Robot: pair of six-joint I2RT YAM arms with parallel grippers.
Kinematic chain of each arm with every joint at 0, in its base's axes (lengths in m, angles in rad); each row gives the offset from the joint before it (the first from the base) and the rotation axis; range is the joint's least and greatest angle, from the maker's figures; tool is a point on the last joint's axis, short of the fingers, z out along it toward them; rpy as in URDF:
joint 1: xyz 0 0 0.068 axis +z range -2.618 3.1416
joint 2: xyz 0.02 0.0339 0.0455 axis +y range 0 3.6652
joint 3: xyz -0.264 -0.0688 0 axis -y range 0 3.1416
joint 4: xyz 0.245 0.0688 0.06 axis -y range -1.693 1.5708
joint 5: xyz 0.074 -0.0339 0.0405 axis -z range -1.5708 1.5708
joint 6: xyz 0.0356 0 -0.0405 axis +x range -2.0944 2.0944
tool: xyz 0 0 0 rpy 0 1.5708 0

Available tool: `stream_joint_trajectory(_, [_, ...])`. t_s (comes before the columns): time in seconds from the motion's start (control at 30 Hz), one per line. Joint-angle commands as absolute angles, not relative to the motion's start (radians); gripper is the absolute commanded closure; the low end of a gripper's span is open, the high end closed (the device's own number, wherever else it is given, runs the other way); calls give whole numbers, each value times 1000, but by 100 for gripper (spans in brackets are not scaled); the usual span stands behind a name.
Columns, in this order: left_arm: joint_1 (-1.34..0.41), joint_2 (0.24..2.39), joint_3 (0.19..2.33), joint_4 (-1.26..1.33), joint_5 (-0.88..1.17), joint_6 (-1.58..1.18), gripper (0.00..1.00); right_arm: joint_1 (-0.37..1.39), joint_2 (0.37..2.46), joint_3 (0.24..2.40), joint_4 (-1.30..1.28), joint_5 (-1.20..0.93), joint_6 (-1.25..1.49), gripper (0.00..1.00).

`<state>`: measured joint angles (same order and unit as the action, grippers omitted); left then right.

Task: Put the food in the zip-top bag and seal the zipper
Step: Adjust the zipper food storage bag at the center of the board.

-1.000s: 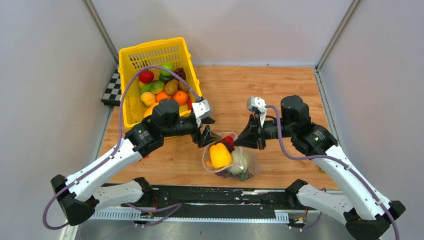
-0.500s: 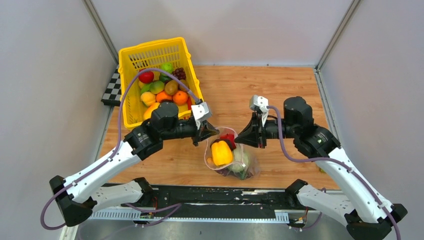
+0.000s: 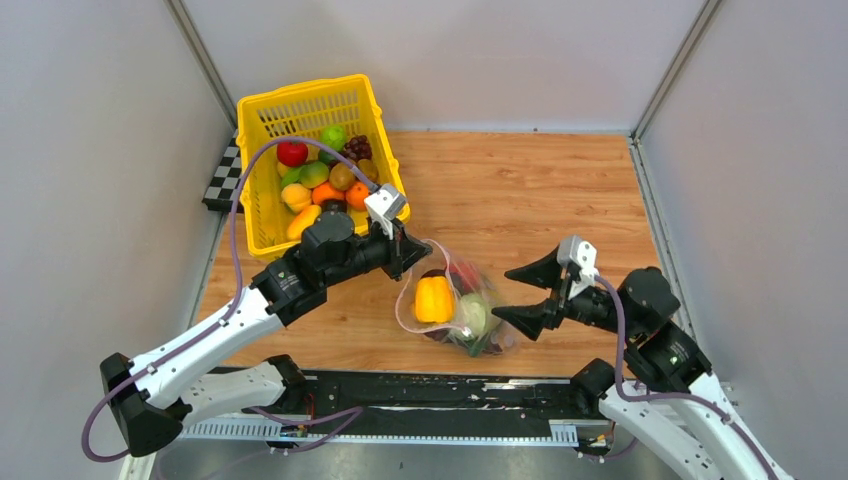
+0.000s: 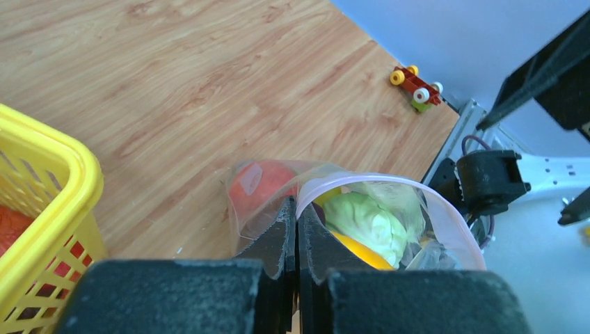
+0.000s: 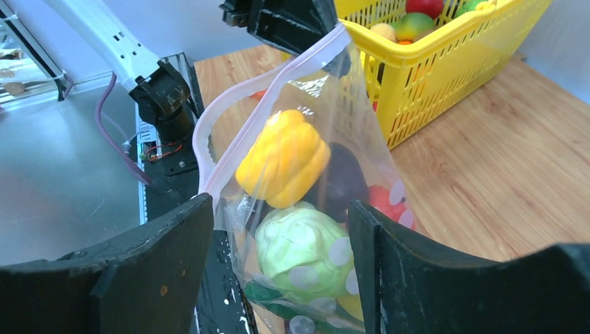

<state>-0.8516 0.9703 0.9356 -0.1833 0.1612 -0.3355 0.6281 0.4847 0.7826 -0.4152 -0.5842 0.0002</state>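
Note:
The pink zipper strip (image 3: 399,309) curves in a wide loop from my left gripper, so the bag's opening (image 3: 426,284) should be drawn narrow when my right gripper grips its other corner and carries it away.
The clear dotted zip-top bag (image 3: 470,325) lies on the wood near the front edge. In it are food pieces: a yellow pepper (image 3: 433,298), a green cabbage (image 3: 478,316), a red tomato (image 5: 386,202) and a dark eggplant (image 5: 341,181). My left gripper (image 3: 405,250) is shut on the bag's far-left rim, pinching the pink zipper (image 4: 389,182) strip (image 5: 236,118) and holding the mouth up. The pinch shows at the left gripper (image 4: 297,209) tips. My right gripper (image 3: 505,293) stands open just right of the bag; the right gripper (image 5: 282,207) frames the bag without gripping it.
The yellow lattice basket (image 3: 262,215) with more fruit stands at the back left, its rim (image 4: 49,149) close beside my left gripper. A small toy of blocks (image 4: 417,87) lies near the right front edge. The black rail (image 3: 420,385) borders the table's near edge.
My left gripper closed on the bag's rim and drew it back-left. My right gripper let go of the rim, opened and pulled back to the right and nearer.

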Motion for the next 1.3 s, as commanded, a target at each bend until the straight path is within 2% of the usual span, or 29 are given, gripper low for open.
stream_joint_trajectory(0.0, [-854, 943, 956, -104, 79, -435, 100, 632, 386, 659, -198, -594, 91, 30])
stream_joint_trajectory(0.17, [-854, 939, 957, -106, 48, -464, 100, 652, 363, 601, -142, -596, 101, 35])
stream_joint_trajectory(0.3, [-854, 939, 964, -115, 38, -466, 100, 746, 380, 565, -110, -588, 75, 38])
stream_joint_trajectory(0.5, [-854, 940, 968, -136, 24, -468, 100, 978, 407, 527, -115, -365, -55, 39])
stream_joint_trajectory(0.7, [-854, 924, 967, -144, 20, -462, 100, 1322, 473, 473, -60, 48, -252, 39])
stream_joint_trajectory(0.77, [-854, 919, 968, -149, 20, -458, 100, 1393, 486, 443, -12, 184, -303, 40])
stream_joint_trajectory(0.83, [-854, 918, 968, -150, 20, -457, 100, 1422, 497, 425, 48, 234, -339, 41])
stream_joint_trajectory(1.03, [-854, 925, 969, -149, 34, -454, 100, 1438, 534, 374, 197, 289, -382, 59])
stream_joint_trajectory(1.2, [-854, 927, 968, -145, 39, -454, 100, 1452, 511, 339, 280, 327, -394, 66])
stream_joint_trajectory(1.27, [-854, 929, 969, -145, 39, -454, 100, 1452, 500, 329, 296, 315, -394, 72])
